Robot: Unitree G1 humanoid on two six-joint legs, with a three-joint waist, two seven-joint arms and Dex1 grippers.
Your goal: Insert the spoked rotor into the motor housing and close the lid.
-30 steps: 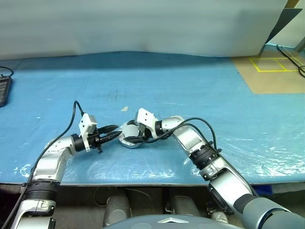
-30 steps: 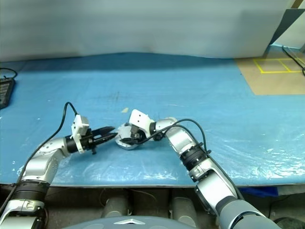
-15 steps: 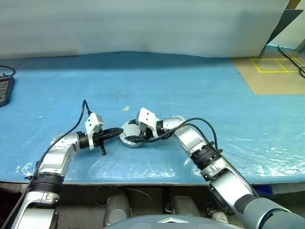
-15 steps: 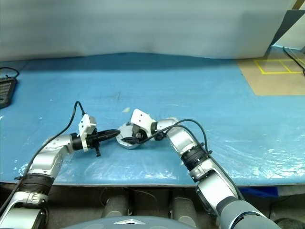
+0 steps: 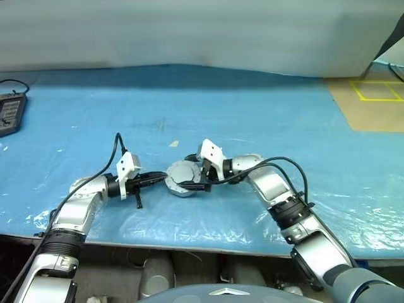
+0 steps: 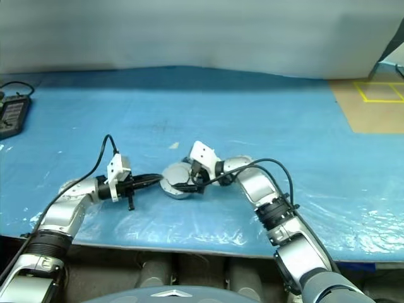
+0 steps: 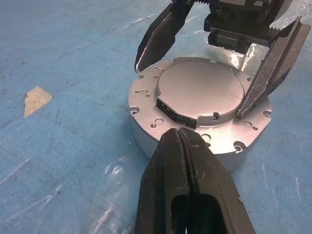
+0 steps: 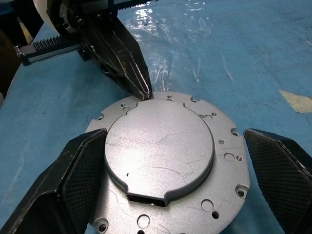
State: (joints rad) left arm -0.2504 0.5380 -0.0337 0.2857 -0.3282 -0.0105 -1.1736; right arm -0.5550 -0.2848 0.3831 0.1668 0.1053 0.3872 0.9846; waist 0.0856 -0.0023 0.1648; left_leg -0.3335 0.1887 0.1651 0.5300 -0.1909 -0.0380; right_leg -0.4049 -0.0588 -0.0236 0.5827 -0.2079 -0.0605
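Note:
I expect the motor housing point(image 5: 182, 190) to slide along when I push the lid point(image 8: 160, 141), since the lid sits in the housing, which stands loose on the blue cover.
The motor housing point(image 7: 146, 127), a squat silver puck, rests on the blue-covered table point(image 5: 265, 120). The lid point(image 8: 161, 141) sits in its top, plain grey face up. The spoked rotor is hidden. My left gripper point(image 7: 179, 131) is shut and empty, its tip against the near rim of the housing point(image 5: 182, 180). My right gripper point(image 8: 174, 134) is open. Its fingers point(image 8: 73, 180) straddle the housing on both sides and, as far as I can see, do not press on it. In the head views the left gripper point(image 5: 161, 177) meets the housing from the left and the right gripper point(image 5: 197, 179) from the right.
A dark device point(image 5: 11, 112) lies at the table's far left edge. A small tan scrap point(image 5: 173, 143) sits just behind the housing. A brown board with yellow tape point(image 5: 372, 101) is at the far right. The table's front edge runs close below both arms.
My right gripper's jaws have spread wider around the housing and the hand has drawn slightly right. My left gripper has shut and its tip has come up to the housing's rim. The camera shifted.

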